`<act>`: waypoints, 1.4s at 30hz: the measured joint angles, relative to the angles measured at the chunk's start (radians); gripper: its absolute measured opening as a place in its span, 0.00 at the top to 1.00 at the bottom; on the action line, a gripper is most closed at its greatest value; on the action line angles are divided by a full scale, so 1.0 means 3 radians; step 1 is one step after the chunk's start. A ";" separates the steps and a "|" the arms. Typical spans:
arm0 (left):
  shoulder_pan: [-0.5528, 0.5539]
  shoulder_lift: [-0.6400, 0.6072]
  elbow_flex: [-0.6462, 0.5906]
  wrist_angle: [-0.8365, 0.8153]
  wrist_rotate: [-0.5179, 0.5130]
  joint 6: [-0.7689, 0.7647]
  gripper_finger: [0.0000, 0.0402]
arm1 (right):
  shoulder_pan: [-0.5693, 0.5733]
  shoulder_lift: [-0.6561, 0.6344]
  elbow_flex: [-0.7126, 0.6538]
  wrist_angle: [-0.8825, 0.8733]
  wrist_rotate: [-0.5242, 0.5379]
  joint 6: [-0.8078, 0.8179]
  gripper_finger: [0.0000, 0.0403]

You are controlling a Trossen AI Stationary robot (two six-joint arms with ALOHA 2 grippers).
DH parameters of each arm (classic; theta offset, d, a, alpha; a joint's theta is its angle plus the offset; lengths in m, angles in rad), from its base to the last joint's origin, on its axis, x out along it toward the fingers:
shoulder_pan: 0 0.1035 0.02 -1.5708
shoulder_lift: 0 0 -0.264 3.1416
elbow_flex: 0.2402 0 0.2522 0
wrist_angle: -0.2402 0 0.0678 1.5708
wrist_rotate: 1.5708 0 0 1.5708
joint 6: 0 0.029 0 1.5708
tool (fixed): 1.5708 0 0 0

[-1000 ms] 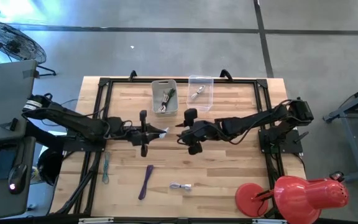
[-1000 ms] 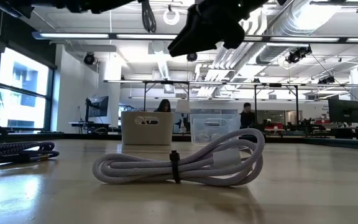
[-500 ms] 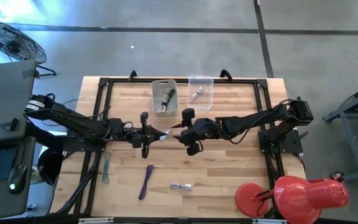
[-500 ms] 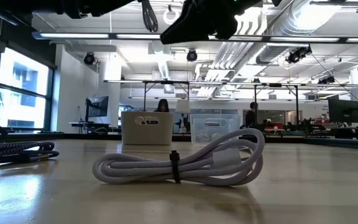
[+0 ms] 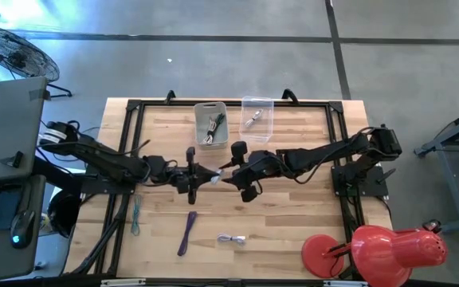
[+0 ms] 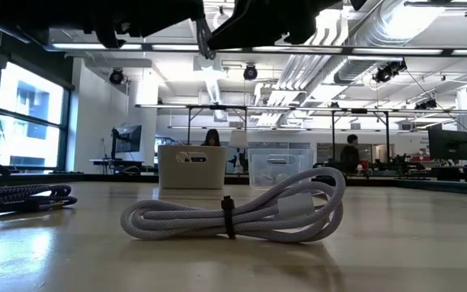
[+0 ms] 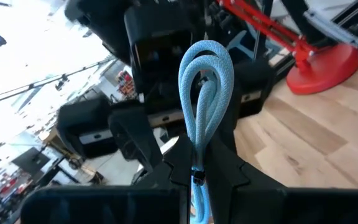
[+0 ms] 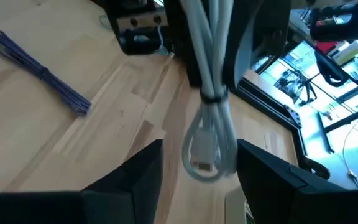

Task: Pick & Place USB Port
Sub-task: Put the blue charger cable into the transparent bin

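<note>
My right gripper should take the looped end (image 5: pixel 217 174) of the pale blue USB cable, because my left gripper is holding the cable and the clear bin (image 5: pixel 257 119) stands on my right gripper's side.
A pale blue bundled USB cable (image 5: pixel 214 171) is up in the air over the table's middle, between the two arms. My left gripper (image 5: pixel 200 174) (image 7: pixel 201 168) is shut on it. My right gripper (image 5: pixel 229 169) (image 8: pixel 199 147) faces it from the right and is open. Its two fingers stand on either side of the cable's connector end (image 8: pixel 202 152) and do not touch it. In the low view both grippers are dark shapes along the top edge. My left gripper pinches the cable bundle between its two fingers near the black tie (image 7: pixel 196 177). The fingers come level from the table's left and lie along the bundle. The cable is lifted clear, and its looped end (image 7: pixel 206 59) sticks out toward the right gripper.
A white bin (image 5: pixel 211 123) and a clear bin (image 5: pixel 256 117) stand at the far edge. A purple cable (image 5: pixel 187 232), a white coiled cable (image 5: pixel 231 239) (image 6: pixel 233 212) and a teal cord (image 5: pixel 135 215) lie near the front. A red lamp (image 5: pixel 373 249) stands at the near right corner.
My left gripper has carried the cable toward the table's right, up to the right gripper. The right gripper has edged a little toward the left. The cable's free end now lies between the right gripper's open fingers.
</note>
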 joint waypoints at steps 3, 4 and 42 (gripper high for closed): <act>0.0001 0.0073 0.0000 0.0084 -0.0050 0.0001 0.96 | -0.0001 0.0000 0.0000 0.0001 0.0008 0.0008 0.53; 0.0001 0.0094 0.0000 0.0121 -0.0050 0.0000 0.96 | 0.0000 0.0000 0.0000 0.0001 0.0008 0.0008 0.53; 0.0000 0.0131 0.0063 0.0261 -0.0051 -0.0001 0.72 | 0.0000 0.0000 0.0000 0.0052 0.0334 0.0119 0.97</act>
